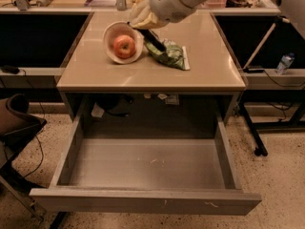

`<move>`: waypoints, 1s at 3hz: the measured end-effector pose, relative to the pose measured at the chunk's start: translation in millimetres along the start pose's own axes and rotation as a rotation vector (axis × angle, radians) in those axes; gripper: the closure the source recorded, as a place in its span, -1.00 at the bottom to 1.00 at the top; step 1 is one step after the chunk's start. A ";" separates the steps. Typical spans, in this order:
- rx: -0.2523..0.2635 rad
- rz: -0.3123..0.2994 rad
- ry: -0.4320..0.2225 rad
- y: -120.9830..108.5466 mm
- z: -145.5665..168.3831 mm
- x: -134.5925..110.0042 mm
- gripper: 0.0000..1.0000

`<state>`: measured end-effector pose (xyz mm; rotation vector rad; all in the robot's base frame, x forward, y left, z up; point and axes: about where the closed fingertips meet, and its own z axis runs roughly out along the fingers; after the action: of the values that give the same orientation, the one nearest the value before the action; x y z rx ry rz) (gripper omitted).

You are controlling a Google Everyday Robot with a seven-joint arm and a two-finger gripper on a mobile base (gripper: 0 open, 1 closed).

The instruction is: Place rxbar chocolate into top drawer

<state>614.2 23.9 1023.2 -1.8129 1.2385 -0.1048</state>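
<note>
The top drawer is wide open and clear for the rxbar chocolate (151, 40). My gripper should move it back toward my base and down before it gets close to the drawer's bottom (143, 164).
My gripper (141, 22) hangs over the back of the beige table (205, 75), between the white bowl and the green bag. It is shut on the rxbar chocolate (153, 40), a slim black bar that slants down and to the right from the fingers, its lower end over the green bag. The top drawer (143, 202) is pulled wide open below the table front. Its grey inside shows nothing in it.
A white bowl (110, 44) holding a red apple (124, 46) sits just left of the gripper. A green snack bag (171, 56) lies to the right of the bowl. A dark chair (16, 123) stands at left and a small bottle (285, 63) at far right.
</note>
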 end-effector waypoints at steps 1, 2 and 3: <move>-0.090 -0.030 -0.118 51.5 45.0 -58.7 1.00; -0.166 0.042 -0.275 105.3 97.6 -78.6 1.00; -0.243 0.186 -0.377 160.3 151.7 -64.3 1.00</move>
<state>549.2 155.3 846.2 -1.8033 1.1748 0.4905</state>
